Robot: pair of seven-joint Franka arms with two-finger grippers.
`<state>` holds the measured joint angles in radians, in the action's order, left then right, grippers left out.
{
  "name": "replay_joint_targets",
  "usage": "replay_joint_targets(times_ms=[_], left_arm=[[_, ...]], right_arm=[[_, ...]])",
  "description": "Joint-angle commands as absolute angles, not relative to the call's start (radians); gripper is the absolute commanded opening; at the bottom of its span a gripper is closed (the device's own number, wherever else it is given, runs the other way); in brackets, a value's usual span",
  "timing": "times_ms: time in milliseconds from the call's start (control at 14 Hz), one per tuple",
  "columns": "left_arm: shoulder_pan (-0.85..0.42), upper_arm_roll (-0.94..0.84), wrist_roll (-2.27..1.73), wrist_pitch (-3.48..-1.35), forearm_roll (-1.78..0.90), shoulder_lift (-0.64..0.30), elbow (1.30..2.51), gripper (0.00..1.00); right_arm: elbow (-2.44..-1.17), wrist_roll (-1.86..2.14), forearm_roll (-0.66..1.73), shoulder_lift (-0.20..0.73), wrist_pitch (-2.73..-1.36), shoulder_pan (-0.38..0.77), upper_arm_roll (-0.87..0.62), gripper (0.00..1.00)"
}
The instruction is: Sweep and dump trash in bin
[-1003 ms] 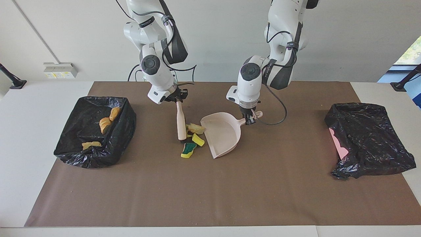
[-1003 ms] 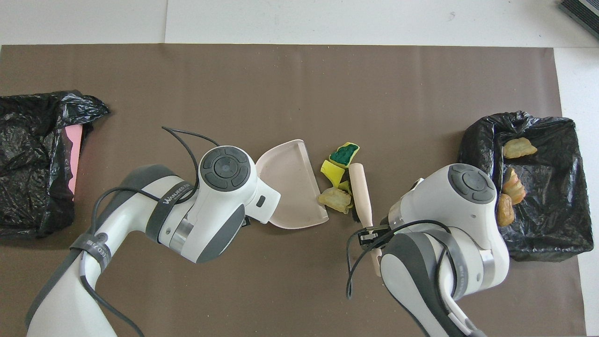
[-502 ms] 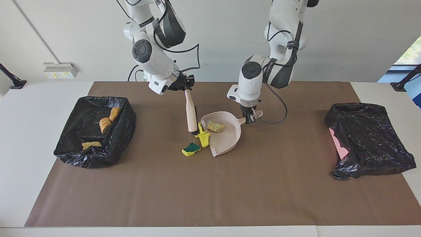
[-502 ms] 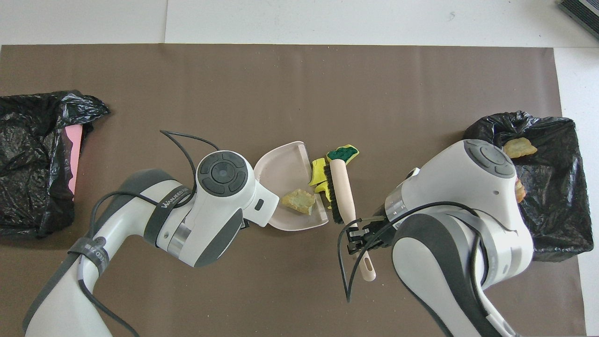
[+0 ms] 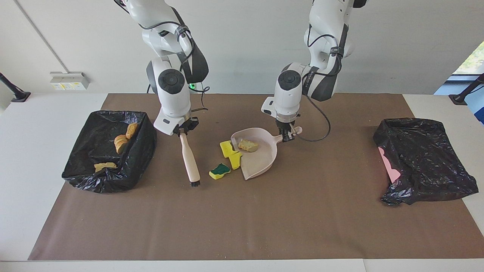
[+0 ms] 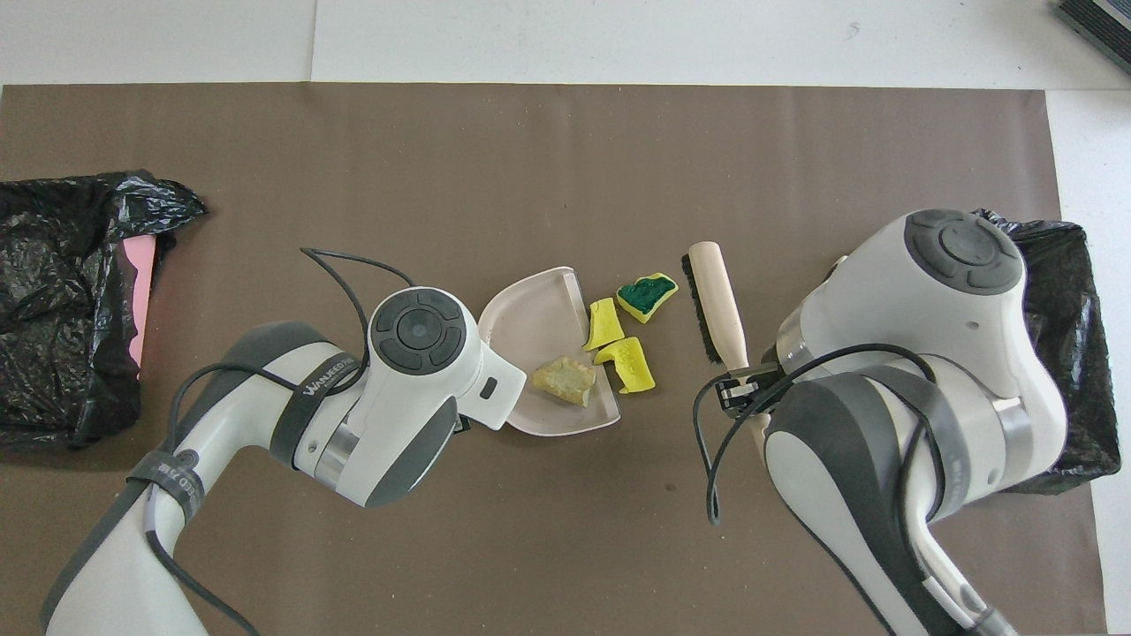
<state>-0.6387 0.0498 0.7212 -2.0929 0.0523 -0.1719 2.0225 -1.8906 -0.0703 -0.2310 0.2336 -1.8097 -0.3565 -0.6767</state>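
The sponge chunks (image 6: 631,366) are at the dustpan's opening and the brush is behind them, so my right gripper should sweep them into the dustpan (image 6: 542,330) before I raise it.
My right gripper (image 5: 183,130) is shut on the cream-handled brush (image 5: 190,160). The brush slants down, with its bristle end low over the mat between the bin and the sponge chunks; it also shows in the overhead view (image 6: 717,300). My left gripper (image 5: 287,136) is shut on the handle of the pale pink dustpan (image 5: 261,160), which rests on the mat. A beige bread chunk (image 5: 248,145) lies in the pan. Two yellow sponge chunks (image 5: 227,148) (image 5: 236,160) lie at the pan's mouth. A green-topped sponge chunk (image 5: 220,170) lies just off it. Three pastries (image 5: 121,142) lie in the black-lined bin (image 5: 141,151).
A crumpled black bag (image 5: 423,158) with a pink edge (image 5: 389,164) lies at the left arm's end of the table. The brown mat (image 5: 242,226) covers the table's middle. In the overhead view my right arm covers most of the bin (image 6: 1074,300).
The brush swept the bread chunk into the dustpan, then my right gripper carried the brush away toward the bin. The yellow chunks shifted to the pan's mouth. The dustpan stayed put.
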Motion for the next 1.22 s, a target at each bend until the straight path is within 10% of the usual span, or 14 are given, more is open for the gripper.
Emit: replay_joint_targets(times_ms=[0,645,1146], left_arm=[[-0.655,0.058,0.713,-2.115,0.071,-0.137,2.082,0.0],[-0.655,0.058,0.713,-2.117,0.071,-0.126,2.097,0.0],[-0.618,0.058,0.819,-2.112,0.066,-0.14,2.068,0.0]], right_arm=[[-1.922,-0.049,-0.221,0.255,-1.798,-0.337,-0.707,0.0],[-2.056,-0.026,0.325,0.152,-1.769,-0.327,-0.779,0.0],[-1.947,-0.098,0.243,0.101,-1.686,-0.344,-0.764,0.0]])
